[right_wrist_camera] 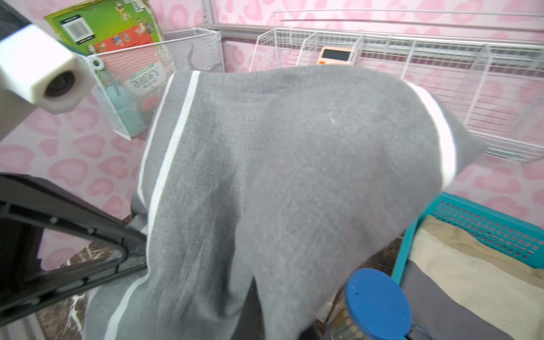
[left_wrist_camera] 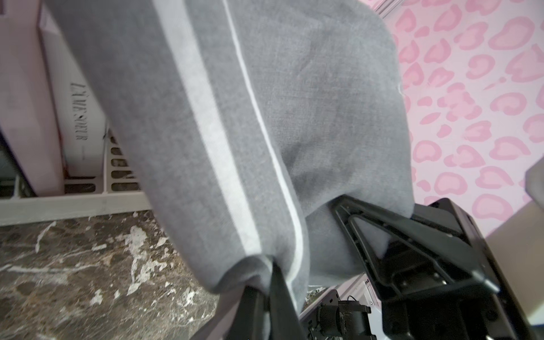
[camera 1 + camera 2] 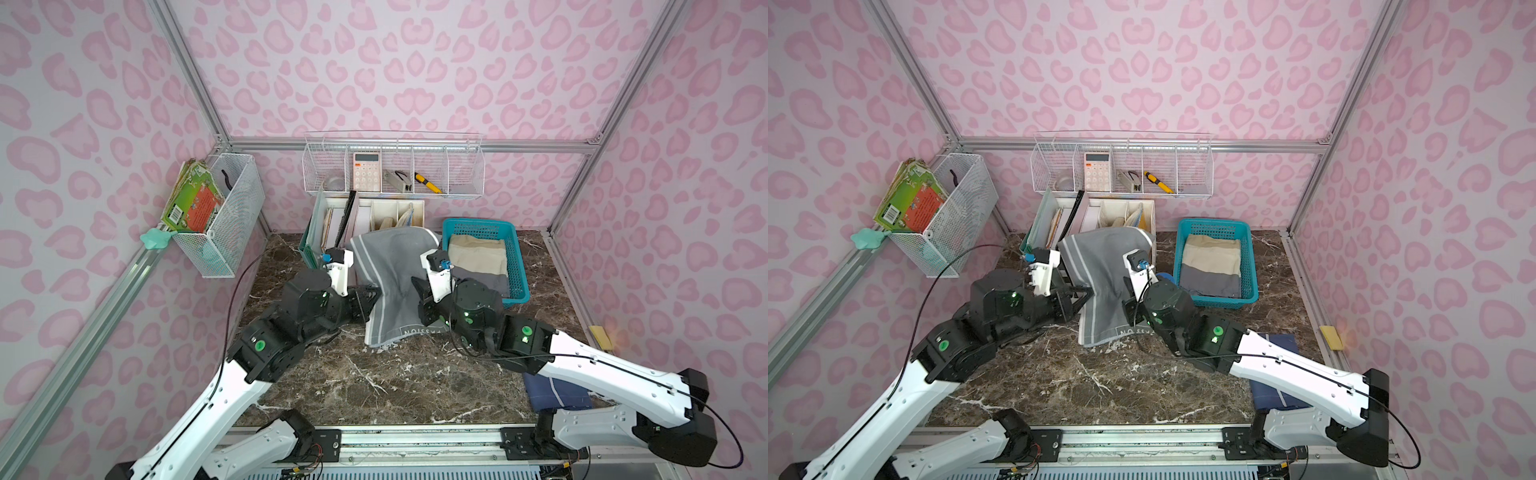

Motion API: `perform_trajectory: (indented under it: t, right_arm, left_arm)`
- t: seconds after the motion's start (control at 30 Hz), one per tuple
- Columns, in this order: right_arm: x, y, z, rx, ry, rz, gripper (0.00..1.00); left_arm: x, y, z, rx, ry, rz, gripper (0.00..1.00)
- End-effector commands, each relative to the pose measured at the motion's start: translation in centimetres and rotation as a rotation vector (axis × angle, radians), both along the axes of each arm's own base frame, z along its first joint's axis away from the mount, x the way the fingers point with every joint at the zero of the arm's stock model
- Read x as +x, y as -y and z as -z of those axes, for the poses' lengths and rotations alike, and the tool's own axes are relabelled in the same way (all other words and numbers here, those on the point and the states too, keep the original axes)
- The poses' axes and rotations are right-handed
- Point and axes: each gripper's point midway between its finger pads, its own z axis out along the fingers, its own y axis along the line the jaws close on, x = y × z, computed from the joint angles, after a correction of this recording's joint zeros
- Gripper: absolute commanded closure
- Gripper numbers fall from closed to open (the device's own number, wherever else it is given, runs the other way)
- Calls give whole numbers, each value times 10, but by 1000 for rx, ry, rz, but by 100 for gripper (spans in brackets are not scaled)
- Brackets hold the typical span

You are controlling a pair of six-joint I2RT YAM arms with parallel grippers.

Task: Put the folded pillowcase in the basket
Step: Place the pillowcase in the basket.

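Note:
The spread pillowcase (image 3: 1104, 268) is held at opposite sides by my two grippers, so my left gripper should keep on toward the teal basket and let go over the folded cloths inside (image 3: 1211, 264).
The pillowcase (image 3: 390, 270) (image 3: 1104, 266) is grey with white stripes and hangs, lifted and draped, over the middle of the marble table. My left gripper (image 3: 368, 298) (image 3: 1084, 293) (image 2: 270, 279) is shut on its left side. My right gripper (image 3: 420, 291) (image 3: 1128, 297) (image 1: 253, 294) is shut on its right side, its fingertips buried in the cloth (image 2: 265, 117) (image 1: 294, 176). The teal basket (image 3: 478, 226) (image 3: 1212, 226) (image 1: 471, 217) stands just right of the right gripper, with folded beige and grey cloths inside.
A white organiser with books (image 3: 374, 216) stands right behind the pillowcase. Above it a wire rack (image 3: 395, 166) hangs on the back wall, and a wire bin (image 3: 228, 216) on the left wall. A navy folded cloth (image 3: 557, 395) lies under the right arm. A clear jar with a blue lid (image 1: 378, 303) stands by the basket.

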Motion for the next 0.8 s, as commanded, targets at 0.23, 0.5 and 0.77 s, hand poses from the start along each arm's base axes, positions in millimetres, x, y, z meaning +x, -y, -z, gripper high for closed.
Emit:
perform_trajectory:
  t: [0.23, 0.5, 0.77]
  right_arm:
    - [51, 84, -28, 19, 15, 144, 100]
    - [91, 146, -30, 34, 4, 243, 100]
    - [134, 199, 0, 112, -101, 334, 100]
  left_arm:
    - [55, 71, -47, -3, 106, 75, 100]
    - [98, 137, -42, 34, 101, 119, 100]
    - [146, 178, -12, 82, 67, 90, 100]
